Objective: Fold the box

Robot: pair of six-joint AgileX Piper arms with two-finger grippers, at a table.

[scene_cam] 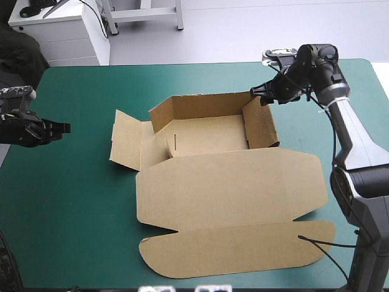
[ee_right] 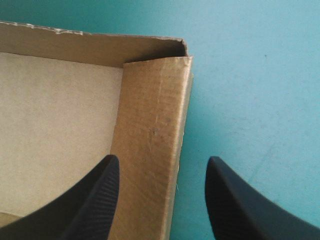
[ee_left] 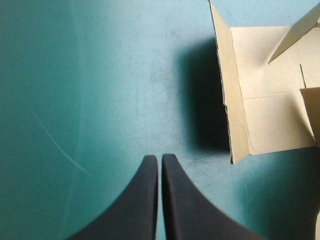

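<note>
The lid [scene_cam: 231, 188] is joined to the tray along a front crease [scene_cam: 225, 152], so it will hang down and trail along when the robot lifts the tray's side.
The brown box [scene_cam: 209, 137] lies mid-table as an open tray. Its back wall [scene_cam: 206, 104] and right wall [scene_cam: 260, 125] stand up, and the lid [scene_cam: 231, 182] lies flat toward the front edge. The left flap [scene_cam: 126, 141] is spread outward, partly lifted. My right gripper [scene_cam: 262, 92] is open at the far right corner; in the right wrist view the right gripper [ee_right: 162, 159] straddles the right wall [ee_right: 150, 125], one finger inside, one outside. My left gripper [scene_cam: 62, 128] hovers near the table's left edge, apart from the box. The left gripper [ee_left: 160, 160] is shut and empty, with the flap [ee_left: 240, 100] ahead of it.
A wide stretch of teal-green cover [scene_cam: 73, 201] separates the left gripper from the box. The lid's front flap [scene_cam: 243, 246] reaches close to the table's front edge. The table's far edge [scene_cam: 182, 64] runs just behind the box.
</note>
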